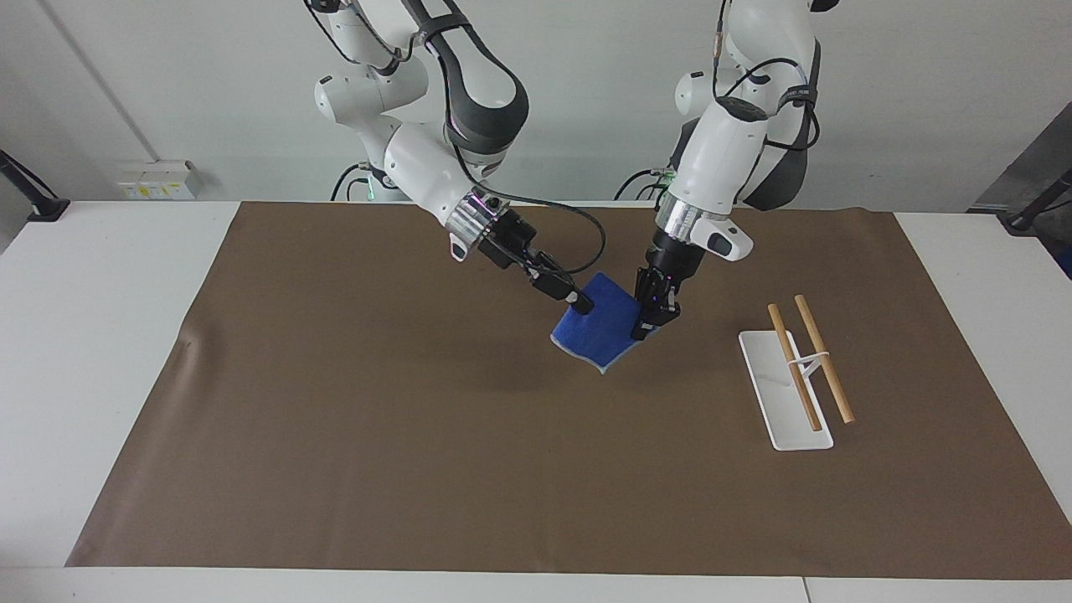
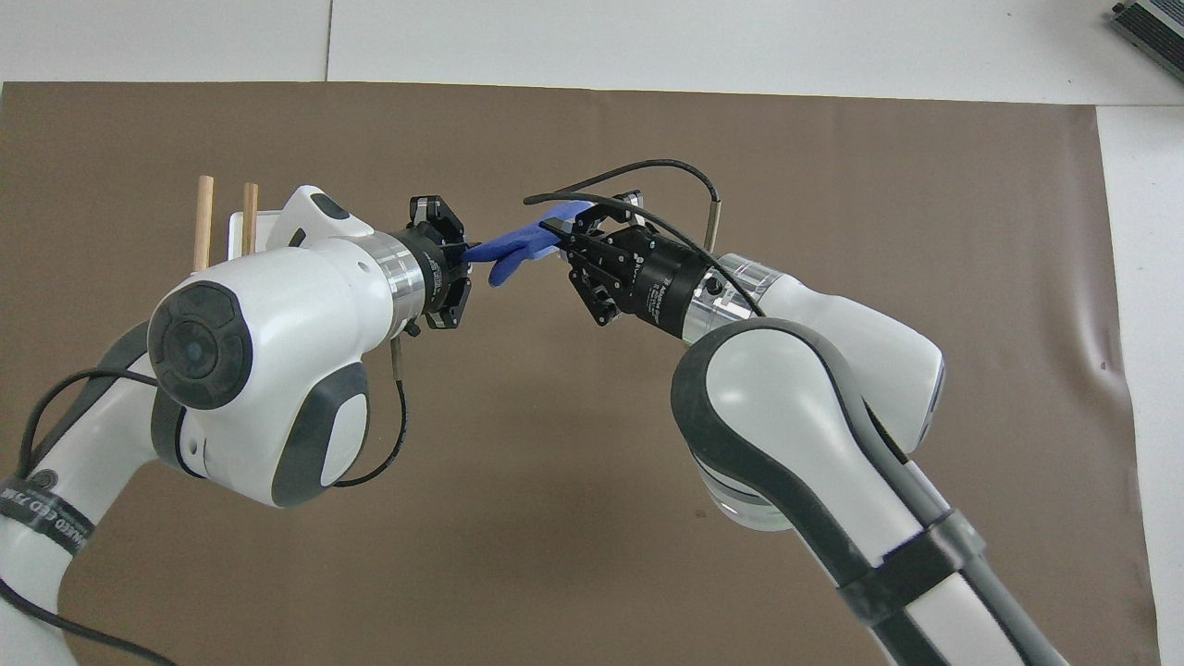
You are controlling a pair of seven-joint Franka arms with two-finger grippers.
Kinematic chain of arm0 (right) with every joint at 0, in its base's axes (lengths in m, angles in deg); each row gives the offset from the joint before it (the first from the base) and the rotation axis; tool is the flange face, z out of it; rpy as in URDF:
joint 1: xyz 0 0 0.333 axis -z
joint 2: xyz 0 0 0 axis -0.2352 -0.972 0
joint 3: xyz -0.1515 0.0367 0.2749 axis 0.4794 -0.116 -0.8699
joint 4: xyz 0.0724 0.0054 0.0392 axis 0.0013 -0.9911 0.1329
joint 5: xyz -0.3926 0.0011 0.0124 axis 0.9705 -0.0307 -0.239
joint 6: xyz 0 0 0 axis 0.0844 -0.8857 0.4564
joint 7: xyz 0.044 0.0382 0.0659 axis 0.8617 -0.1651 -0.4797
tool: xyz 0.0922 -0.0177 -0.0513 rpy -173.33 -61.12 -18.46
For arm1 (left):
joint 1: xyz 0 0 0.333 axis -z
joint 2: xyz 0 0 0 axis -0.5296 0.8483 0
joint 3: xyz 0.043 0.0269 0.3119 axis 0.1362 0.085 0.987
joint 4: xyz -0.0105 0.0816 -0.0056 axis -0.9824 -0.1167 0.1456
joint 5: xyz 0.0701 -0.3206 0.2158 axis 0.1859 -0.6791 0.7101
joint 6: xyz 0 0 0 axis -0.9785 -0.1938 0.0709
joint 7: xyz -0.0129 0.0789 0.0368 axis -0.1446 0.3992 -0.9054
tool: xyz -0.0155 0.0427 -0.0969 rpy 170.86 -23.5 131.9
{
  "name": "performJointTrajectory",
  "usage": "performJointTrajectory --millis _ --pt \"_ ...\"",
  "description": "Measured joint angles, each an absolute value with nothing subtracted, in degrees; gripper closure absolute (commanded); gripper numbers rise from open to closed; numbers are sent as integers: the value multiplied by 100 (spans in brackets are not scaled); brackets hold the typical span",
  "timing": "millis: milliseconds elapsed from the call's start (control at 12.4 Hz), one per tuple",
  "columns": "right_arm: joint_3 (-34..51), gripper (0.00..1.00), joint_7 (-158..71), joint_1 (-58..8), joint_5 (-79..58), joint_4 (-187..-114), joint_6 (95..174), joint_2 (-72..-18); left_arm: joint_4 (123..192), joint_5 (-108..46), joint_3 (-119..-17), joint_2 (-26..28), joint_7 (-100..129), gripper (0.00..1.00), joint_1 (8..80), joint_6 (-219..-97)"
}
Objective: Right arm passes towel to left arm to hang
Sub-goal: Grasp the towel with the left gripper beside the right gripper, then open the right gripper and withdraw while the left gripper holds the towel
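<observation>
The blue towel's upper corner (image 1: 598,286) is pinned by my right gripper, so next my right gripper opens and moves back before my left gripper takes the towel to the rack (image 1: 806,370).
The blue towel (image 1: 599,331) hangs in the air over the middle of the brown mat. My right gripper (image 1: 579,305) is shut on its upper corner. My left gripper (image 1: 649,325) is at the towel's edge on the rack's side and touches it. In the overhead view the towel (image 2: 509,248) stretches between the left gripper (image 2: 460,255) and the right gripper (image 2: 560,236). The rack (image 1: 783,394), a white base with two wooden rods (image 1: 825,360), stands on the mat toward the left arm's end.
The brown mat (image 1: 377,435) covers most of the white table. The rack's rods (image 2: 202,222) show partly past the left arm in the overhead view. A socket box (image 1: 155,178) sits on the wall by the right arm's end.
</observation>
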State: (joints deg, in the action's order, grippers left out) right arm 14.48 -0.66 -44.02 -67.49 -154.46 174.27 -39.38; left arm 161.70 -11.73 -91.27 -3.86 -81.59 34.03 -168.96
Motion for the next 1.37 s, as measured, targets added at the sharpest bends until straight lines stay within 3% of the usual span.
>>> performJointTrajectory --millis 81,323,726,1130,1372 --pt "1451 0 -71 -4401 -6749 -15447 17435 -3938 16170 -1173 -9121 -385 -8133 100 3400 -16933" --pt "1480 0 -717 -4390 -6449 -15530 17526 -3939 16164 -1176 -9072 -345 -7663 100 3390 -17148" --pt "1535 0 -2573 -3791 -3810 -15957 17644 -3952 15771 -1178 -8727 -155 -6577 100 3375 -17369" --pt "1549 0 -3074 -2673 291 -15897 16542 -3951 15578 -1178 -8041 -24 -4771 100 3364 -17270" --pt "1559 0 -3080 -2152 1454 -15276 15177 -3942 15581 -1178 -7447 -11 -4086 100 3288 -16710"
